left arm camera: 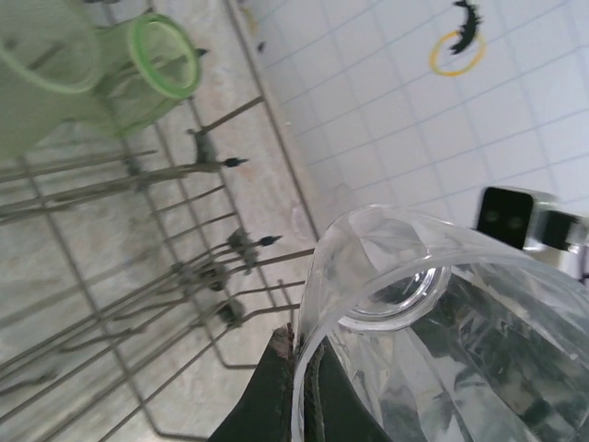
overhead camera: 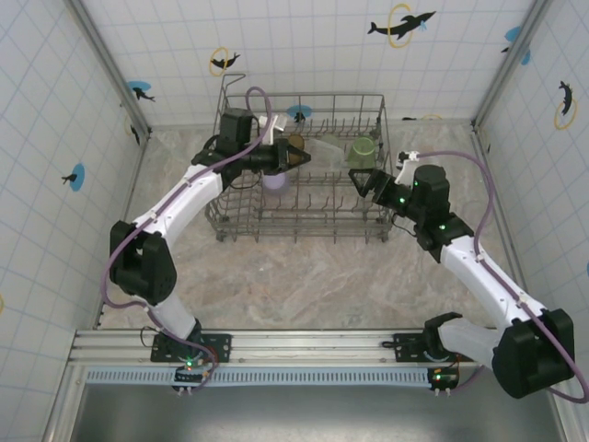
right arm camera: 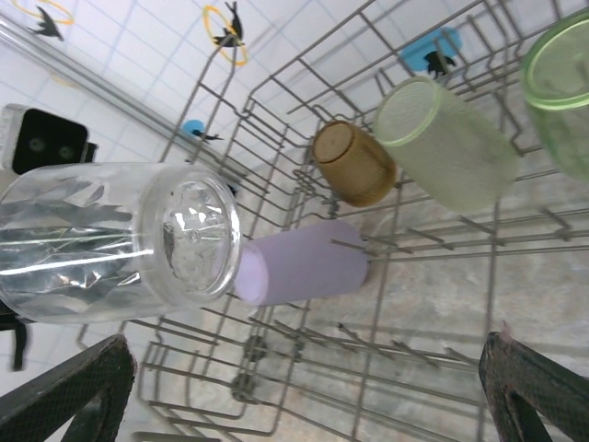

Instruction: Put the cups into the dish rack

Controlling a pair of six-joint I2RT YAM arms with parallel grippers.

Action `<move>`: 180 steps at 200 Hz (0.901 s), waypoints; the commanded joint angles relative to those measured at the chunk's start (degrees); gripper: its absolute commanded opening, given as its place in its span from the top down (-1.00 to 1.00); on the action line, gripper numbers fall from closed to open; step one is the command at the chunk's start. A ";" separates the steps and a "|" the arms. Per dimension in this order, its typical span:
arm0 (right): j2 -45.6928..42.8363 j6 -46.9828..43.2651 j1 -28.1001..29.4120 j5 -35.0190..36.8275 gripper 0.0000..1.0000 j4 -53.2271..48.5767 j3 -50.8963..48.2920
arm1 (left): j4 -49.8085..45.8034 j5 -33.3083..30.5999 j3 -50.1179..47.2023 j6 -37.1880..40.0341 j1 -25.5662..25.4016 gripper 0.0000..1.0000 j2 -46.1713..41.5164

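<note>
The clear cup's rim (left arm camera: 307, 337) is in my left gripper and the cup's bottom (right arm camera: 200, 237) faces my right gripper, whose open fingers should keep moving in until they are around that bottom.
The grey wire dish rack (overhead camera: 304, 230) stands at the back middle of the table. My left gripper (overhead camera: 300, 158) reaches over its left half. In the left wrist view that gripper (left arm camera: 296, 348) is shut on the rim of a clear cup (left arm camera: 433, 341), one finger inside and one outside. The same clear cup (right arm camera: 110, 244) hangs on its side above the rack (right arm camera: 276, 92). Inside lie a lavender cup (right arm camera: 299, 262), an amber-brown cup (right arm camera: 354, 164) and two pale green cups (right arm camera: 446, 138) (right arm camera: 561, 64). My right gripper (overhead camera: 365, 180) stands open at the rack's right side, nothing between its fingers (right arm camera: 78, 391).
Tiled walls close in the table on the left, back and right. Upright tines (left arm camera: 230, 163) fill the rack floor under the clear cup. The marble tabletop (overhead camera: 304, 276) in front of the rack lies between both arms.
</note>
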 commanded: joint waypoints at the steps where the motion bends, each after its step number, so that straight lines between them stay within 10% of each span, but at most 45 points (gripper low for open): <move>1: 1.16 5.62 -0.94 -6.89 -0.99 10.33 -2.61 | 14.88 9.46 -3.87 -8.91 2.43 1.00 1.86; 180: 17.21 27.15 -0.13 -13.15 -0.99 44.90 -0.49 | 30.75 15.31 -4.99 -19.66 4.07 1.00 7.77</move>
